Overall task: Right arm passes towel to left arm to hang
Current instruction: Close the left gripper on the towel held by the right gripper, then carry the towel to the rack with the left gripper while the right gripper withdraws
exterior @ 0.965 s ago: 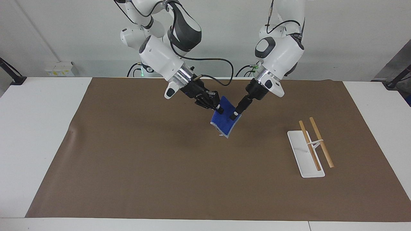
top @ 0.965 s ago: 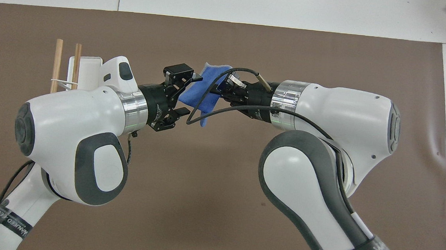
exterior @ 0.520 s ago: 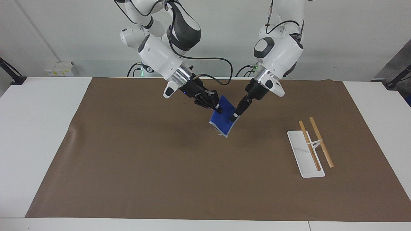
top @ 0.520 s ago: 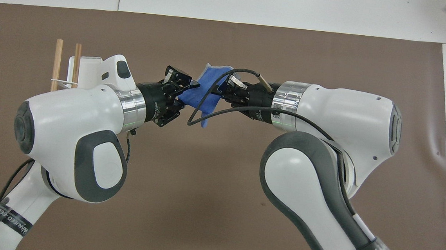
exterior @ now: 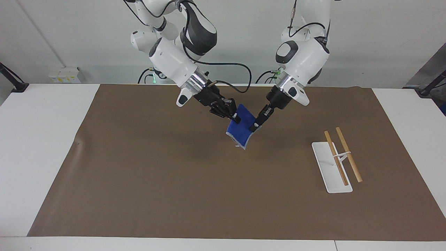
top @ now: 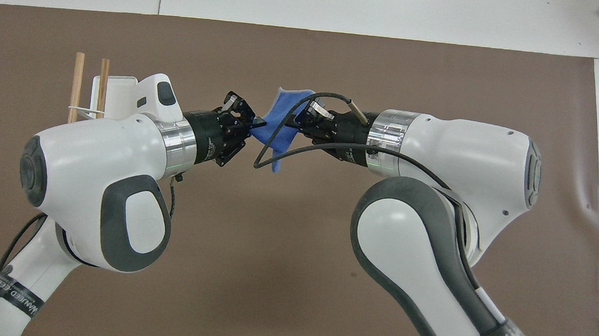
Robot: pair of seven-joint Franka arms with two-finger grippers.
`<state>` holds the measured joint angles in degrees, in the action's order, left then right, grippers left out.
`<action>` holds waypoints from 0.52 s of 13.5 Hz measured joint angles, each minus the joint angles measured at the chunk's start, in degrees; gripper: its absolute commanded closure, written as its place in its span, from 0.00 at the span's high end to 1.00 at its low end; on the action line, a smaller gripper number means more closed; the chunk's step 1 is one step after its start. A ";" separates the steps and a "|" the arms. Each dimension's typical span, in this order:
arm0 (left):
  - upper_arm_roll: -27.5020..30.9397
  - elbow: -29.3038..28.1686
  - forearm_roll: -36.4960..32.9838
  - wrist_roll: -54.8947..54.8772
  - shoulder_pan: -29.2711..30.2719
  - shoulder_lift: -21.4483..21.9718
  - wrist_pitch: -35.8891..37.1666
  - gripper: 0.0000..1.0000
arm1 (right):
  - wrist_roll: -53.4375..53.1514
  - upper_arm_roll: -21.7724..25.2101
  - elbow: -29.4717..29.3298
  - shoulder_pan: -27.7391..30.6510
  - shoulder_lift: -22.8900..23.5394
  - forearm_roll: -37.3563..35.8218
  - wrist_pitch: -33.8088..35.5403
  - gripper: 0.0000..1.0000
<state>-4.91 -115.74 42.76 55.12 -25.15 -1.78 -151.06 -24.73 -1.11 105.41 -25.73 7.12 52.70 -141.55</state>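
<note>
Next, I open my right gripper and move it away before my left gripper takes the towel to the wooden bars [exterior: 349,154], because both my grippers are holding the blue towel [exterior: 242,129].
The blue towel [exterior: 239,131] hangs in the air over the middle of the brown mat, held between both grippers. My right gripper [exterior: 237,118] is shut on the towel's upper edge toward the right arm's end. My left gripper [exterior: 255,126], on the arm with the dark grey cap, is shut on the edge toward the left arm's end. In the overhead view the towel [top: 280,120] shows between the left gripper [top: 256,125] and the right gripper [top: 297,124], partly crossed by a black cable.
A white tray [exterior: 330,172] with two wooden bars [exterior: 348,155] on a stand sits on the mat toward the left arm's end. In the overhead view the tray [top: 118,86] is partly covered by the left wrist. The brown mat [exterior: 156,174] covers most of the table.
My left gripper's fingers, wide open around the towel's edge a second ago, have closed onto it. The right arm and the towel shifted slightly toward the right arm's end.
</note>
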 measured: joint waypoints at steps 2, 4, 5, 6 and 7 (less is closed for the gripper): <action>0.00 0.00 0.00 -0.30 0.00 -0.03 0.00 0.00 | -0.02 0.04 0.37 0.08 -0.19 0.00 0.00 0.30; 0.01 0.00 0.00 -2.00 0.00 -0.03 0.00 0.00 | -0.08 0.15 1.47 0.52 -0.81 0.00 0.00 0.65; 0.07 0.00 0.00 -2.82 0.00 -0.04 0.00 0.00 | -0.08 0.22 2.40 1.25 -1.24 -0.19 0.00 0.75; 0.23 -0.01 0.00 -3.26 0.04 -0.08 0.00 0.00 | -0.08 0.26 3.65 2.26 -1.94 -0.94 0.03 0.83; 0.51 -0.03 0.00 -3.40 0.26 -0.14 -0.01 0.00 | -0.08 0.32 4.96 3.20 -2.85 -2.47 0.07 0.90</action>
<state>-4.40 -115.77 42.76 51.72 -24.89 -1.92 -151.07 -24.81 -0.79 110.37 -22.53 4.26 50.23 -141.48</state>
